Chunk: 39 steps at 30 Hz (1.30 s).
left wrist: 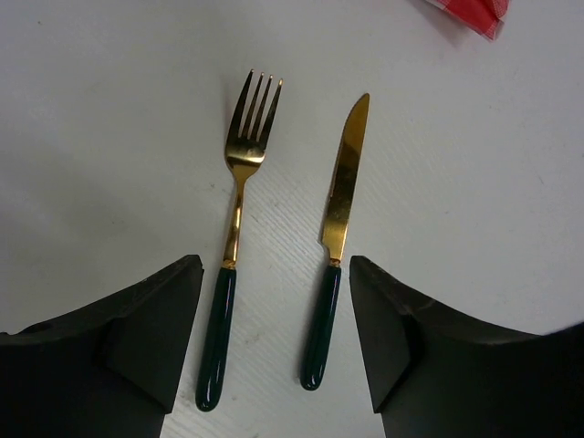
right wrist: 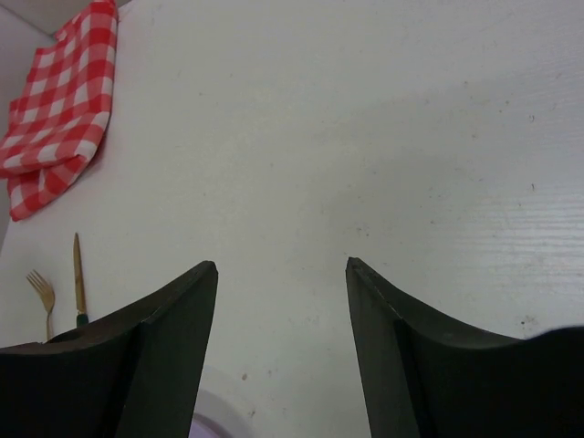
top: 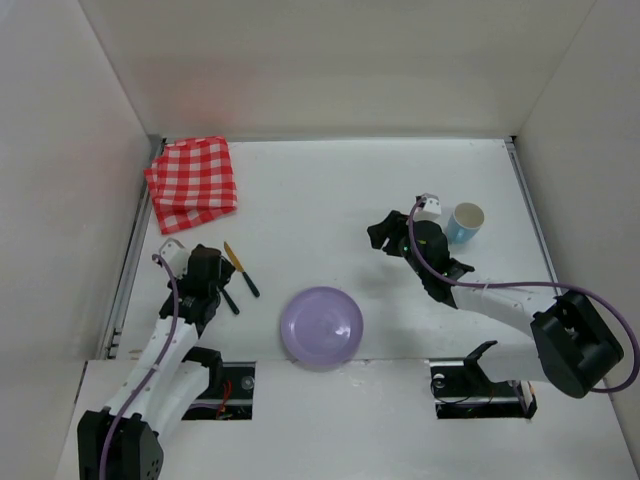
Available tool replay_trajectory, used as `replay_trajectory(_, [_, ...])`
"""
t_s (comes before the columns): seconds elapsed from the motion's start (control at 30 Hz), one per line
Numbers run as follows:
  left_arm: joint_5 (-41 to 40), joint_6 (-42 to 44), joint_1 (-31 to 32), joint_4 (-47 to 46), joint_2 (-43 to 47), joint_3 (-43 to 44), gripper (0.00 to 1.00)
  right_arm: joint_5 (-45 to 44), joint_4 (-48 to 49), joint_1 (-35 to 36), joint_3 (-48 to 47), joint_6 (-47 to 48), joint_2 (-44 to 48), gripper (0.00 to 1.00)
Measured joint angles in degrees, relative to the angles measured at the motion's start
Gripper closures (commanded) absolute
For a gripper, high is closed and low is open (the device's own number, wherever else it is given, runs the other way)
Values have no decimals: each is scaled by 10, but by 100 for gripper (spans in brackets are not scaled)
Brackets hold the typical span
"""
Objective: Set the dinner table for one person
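Observation:
The folded checked cloth is in the back corner, a long way from the robot's right gripper. The left gripper needs to bring it to the table's middle first.
The dinner table is a large matte white surface. A gold fork with a dark green handle and a matching knife lie side by side on it. My left gripper is open above them, its fingers standing outside both handles and touching neither. In the top view the left gripper hovers at the left, beside the knife. A purple plate sits near the front middle. A light blue cup stands at the right. My right gripper is open and empty over bare table.
A folded red-and-white checked cloth lies at the back left; it also shows in the right wrist view. White walls enclose the table on three sides. The plate's rim shows under the right gripper's left finger.

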<state>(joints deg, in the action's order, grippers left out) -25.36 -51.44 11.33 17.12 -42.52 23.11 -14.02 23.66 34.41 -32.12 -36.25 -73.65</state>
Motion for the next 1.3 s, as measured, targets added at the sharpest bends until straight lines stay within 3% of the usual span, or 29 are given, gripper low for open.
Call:
replay_trajectory(0.17, [0, 1, -3, -17, -9, 0, 38, 1, 0, -2, 0, 0, 0, 40])
replay_trajectory(0.27, [0, 2, -3, -36, -13, -1, 58, 1, 0, -3, 0, 0, 0, 51])
replay_trajectory(0.33, [1, 3, -2, -53, -13, -2, 84, 2, 0, -3, 1, 1, 0, 66])
replay_trajectory(0.37, [0, 4, -1, -61, -12, -2, 90, 3, 0, -3, 1, 1, 0, 75])
replay_trajectory(0.43, [-2, 12, -1, -76, -12, -2, 93, 4, 0, -3, 1, 0, 0, 82])
replay_trajectory(0.6, [-4, 17, -6, -109, -44, 11, 88, 3, 0, -3, 1, 0, 0, 82])
replay_trajectory(0.87, [-60, 52, -7, -192, -250, 142, 54, 4, 0, -3, 1, 2, -5, 48])
replay_trajectory(1.07, [-68, 90, -7, -247, -470, 320, 52, 5, 0, -2, 0, 4, -8, 44])
replay_trajectory(1.3, [-83, 207, -6, -225, -711, 580, 52, 5, 0, 0, 0, 5, -14, 38])
